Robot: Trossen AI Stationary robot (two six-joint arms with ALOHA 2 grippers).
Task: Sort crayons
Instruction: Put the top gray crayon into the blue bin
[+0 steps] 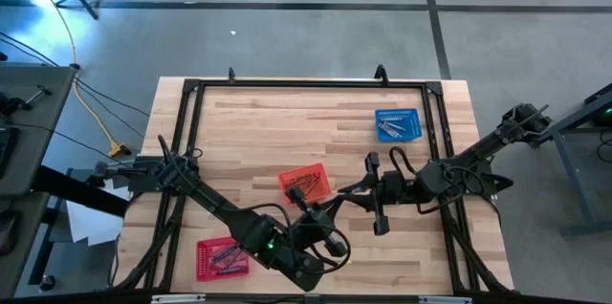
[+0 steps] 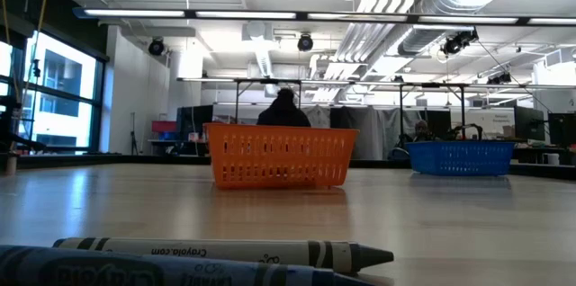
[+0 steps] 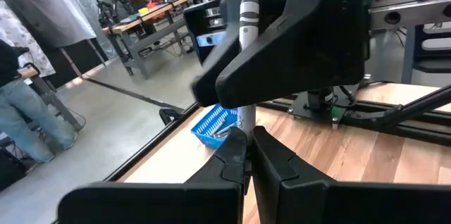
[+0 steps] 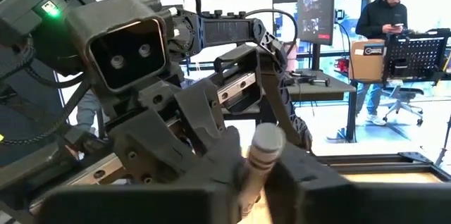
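Note:
Both of the robot's grippers are pinching the grey crayon (image 3: 246, 117), so next the left gripper lets go and moves away before the right gripper takes the crayon to the blue basket (image 1: 398, 125).
A grey crayon (image 3: 248, 20) is held in the air over the middle of the table, between my two grippers. My left gripper (image 3: 246, 139) reaches in from the near left and is shut on one end of it. My right gripper (image 4: 264, 175) comes from the right and is shut on the same crayon farther along. In the high view the two meet, left gripper (image 1: 335, 210) beside right gripper (image 1: 366, 192), next to a red basket (image 1: 306, 182). Two more crayons, one grey (image 2: 225, 252) and one blue (image 2: 162, 272), lie flat on the table. My left gripper pinches the crayon's near end (image 3: 245, 120) between its two fingertips, and the crayon runs on beyond them, lifted clear of the table. My right gripper has the crayon between its two fingers, which lie across it and hide its middle. One blunt end (image 4: 268, 141) sticks out past them.
A blue basket (image 1: 398, 123) with crayons stands at the far right, and a second red basket (image 1: 222, 256) with crayons at the near left. A black frame (image 1: 306, 81) runs round the table. People stand in the room beyond.

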